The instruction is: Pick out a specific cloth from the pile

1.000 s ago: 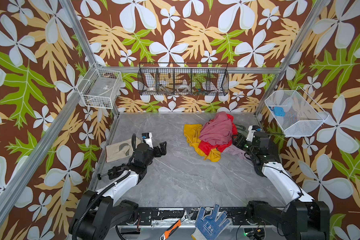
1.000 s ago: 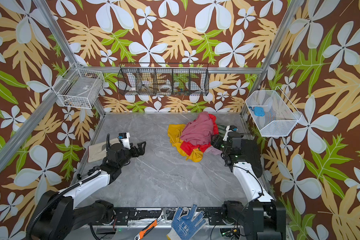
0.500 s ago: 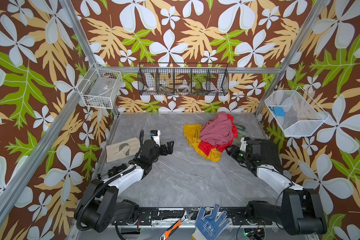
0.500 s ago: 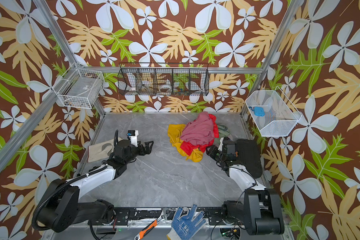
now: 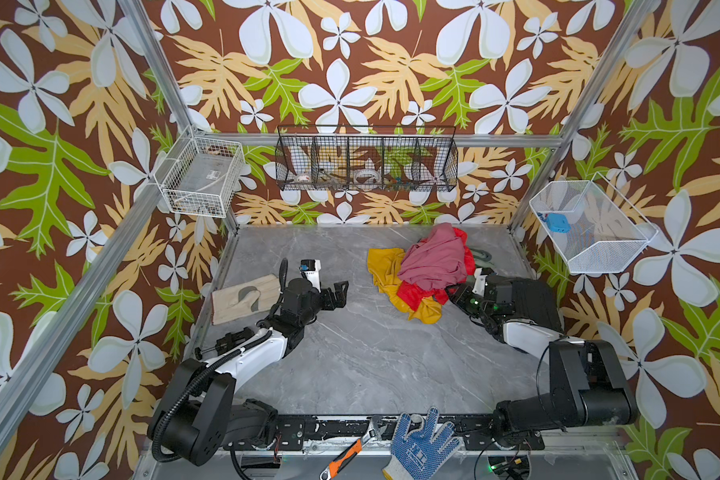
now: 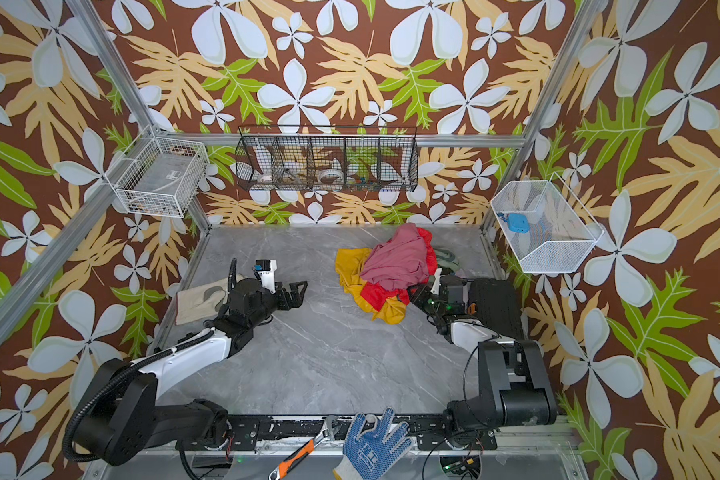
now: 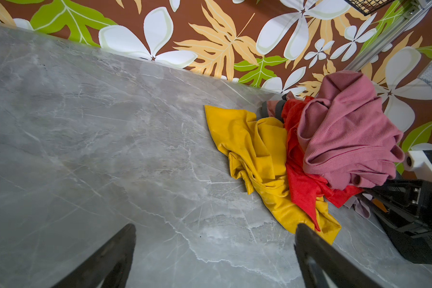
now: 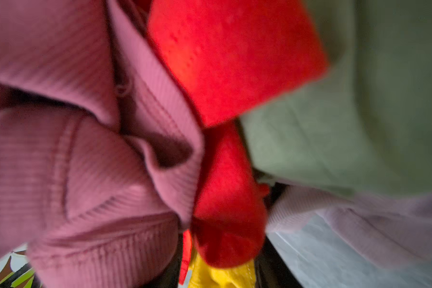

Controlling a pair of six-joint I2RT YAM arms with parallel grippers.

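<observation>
The pink cloth is on top of the red cloth [image 5: 414, 289], so my left gripper should keep the pink cloth still [image 5: 418, 269] before my right gripper takes hold of the red cloth again.
The pile sits at the back right of the grey table: a dusty pink cloth [image 5: 433, 259] on top, a mustard yellow cloth [image 5: 385, 266] spread to its left, an olive green cloth [image 5: 483, 259] behind. The red cloth [image 5: 412, 293] shows under the pink one at the pile's near edge. My right gripper [image 5: 449, 291] lies low against that edge. In the right wrist view a bunched fold of the red cloth [image 8: 230, 62] fills the gap between the dark fingers [image 8: 267, 269], jaws closed on it. My left gripper [image 5: 341, 294] is open over bare table, left of the pile, nothing in it [image 7: 216, 228].
A beige mitten [image 5: 238, 297] lies by the left wall behind the left arm. A blue dotted work glove [image 5: 420, 444] and an orange-handled wrench [image 5: 346, 453] rest on the front rail. Wire baskets hang on the walls: white [image 5: 202, 176], black [image 5: 366, 164], white [image 5: 591, 226].
My right gripper has dropped low, pushed into the pile's near edge and narrowed its jaws round the red cloth. The left arm has reached further toward the table's middle, still open.
</observation>
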